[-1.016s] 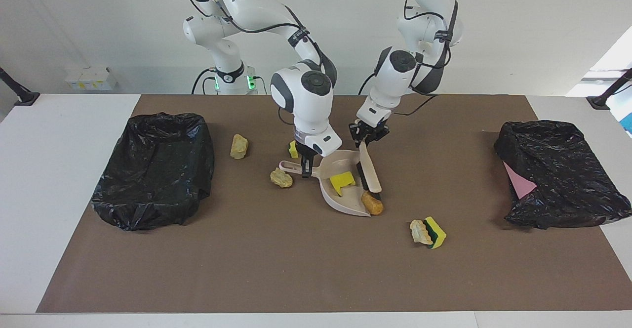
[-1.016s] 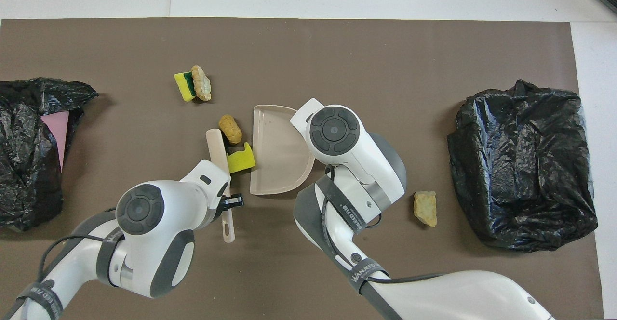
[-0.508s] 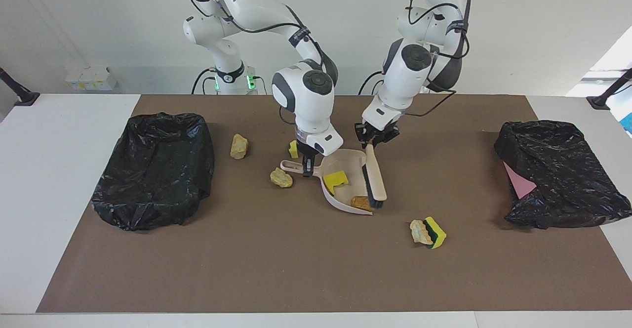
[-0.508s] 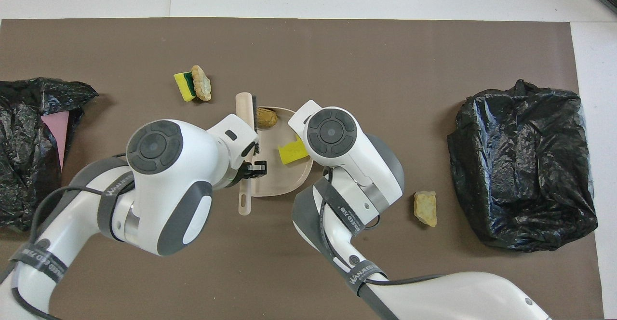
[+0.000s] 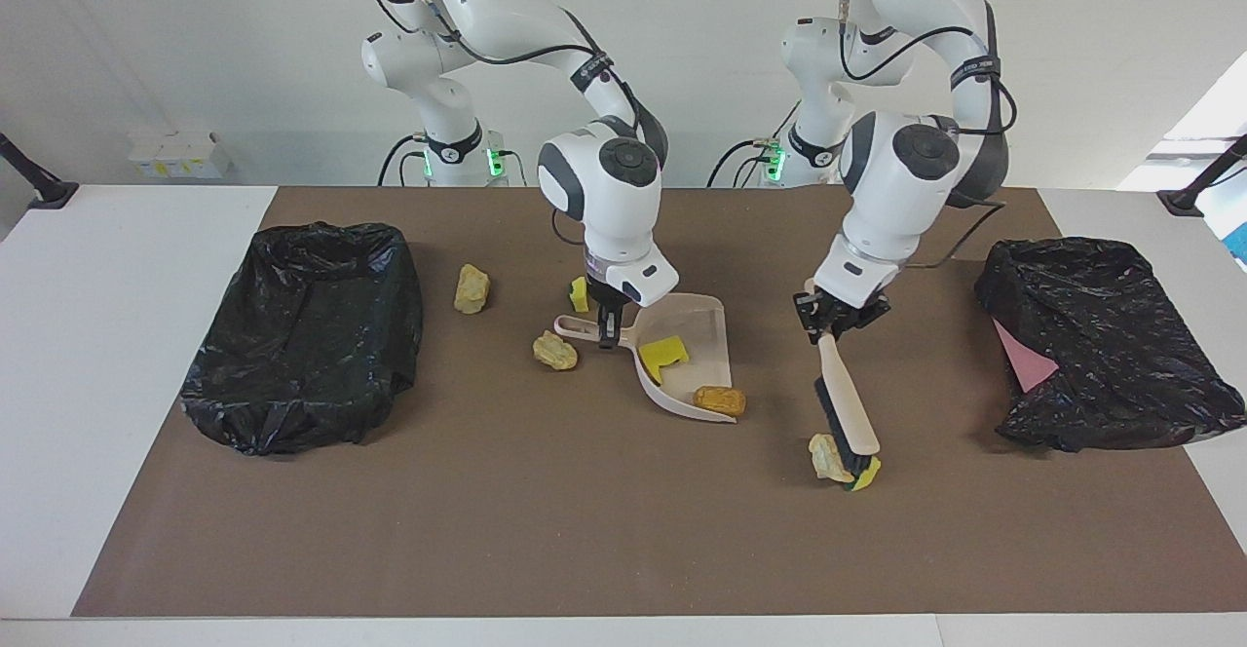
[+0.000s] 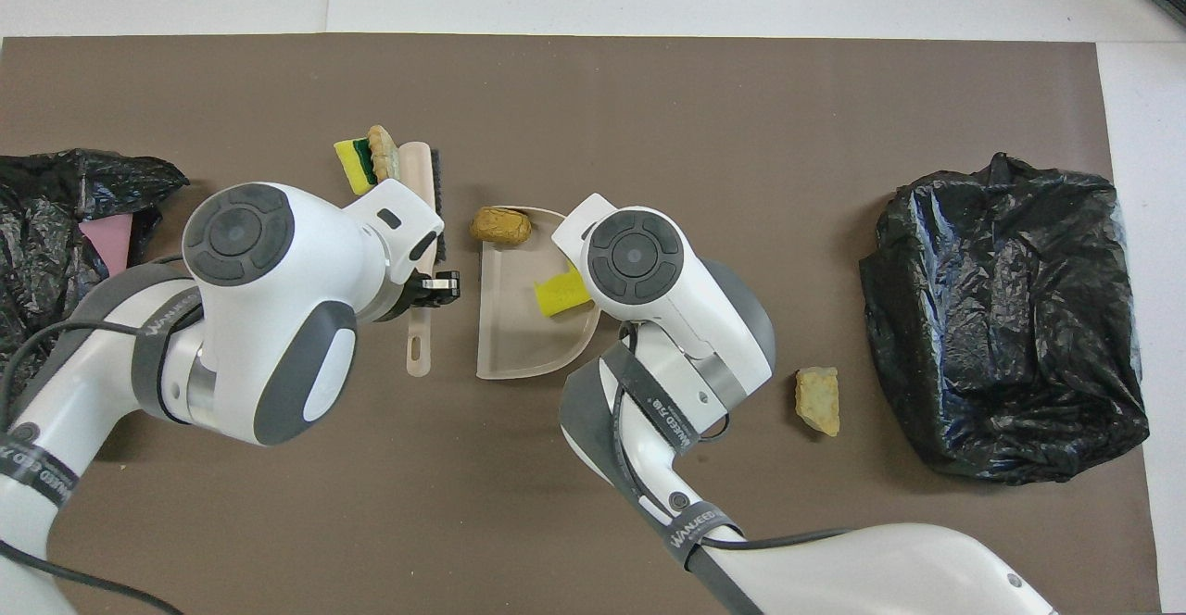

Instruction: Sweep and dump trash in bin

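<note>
The tan lump and green-backed yellow sponge (image 6: 369, 157) are outside the dustpan's open edge, so my left gripper should put the brush down behind them (image 6: 322, 157) and sweep toward the dustpan.
My right gripper (image 5: 608, 333) is shut on the handle of the beige dustpan (image 5: 694, 335), which rests on the mat. A yellow sponge chunk (image 5: 663, 356) lies in the pan (image 6: 519, 337), and an orange-brown lump (image 5: 720, 399) sits at its open lip. My left gripper (image 5: 840, 321) is shut on the beige brush (image 5: 846, 411). The brush's bristle end is in the air near a tan lump (image 5: 826, 458) and a green-backed yellow sponge (image 5: 865, 475). More trash lies toward the right arm's end: two tan lumps (image 5: 472, 288) (image 5: 554, 351) and a small yellow sponge (image 5: 580, 293).
A bin lined with a black bag (image 5: 302, 335) stands at the right arm's end of the brown mat. Another black bag (image 5: 1101, 345) with a pink sheet (image 5: 1023, 362) showing lies at the left arm's end. White table borders the mat.
The left arm pushed the orange-brown lump to the pan's lip. It then raised the brush and swung it away toward its own end, toward the lump and sponge pair. The dustpan barely moved.
</note>
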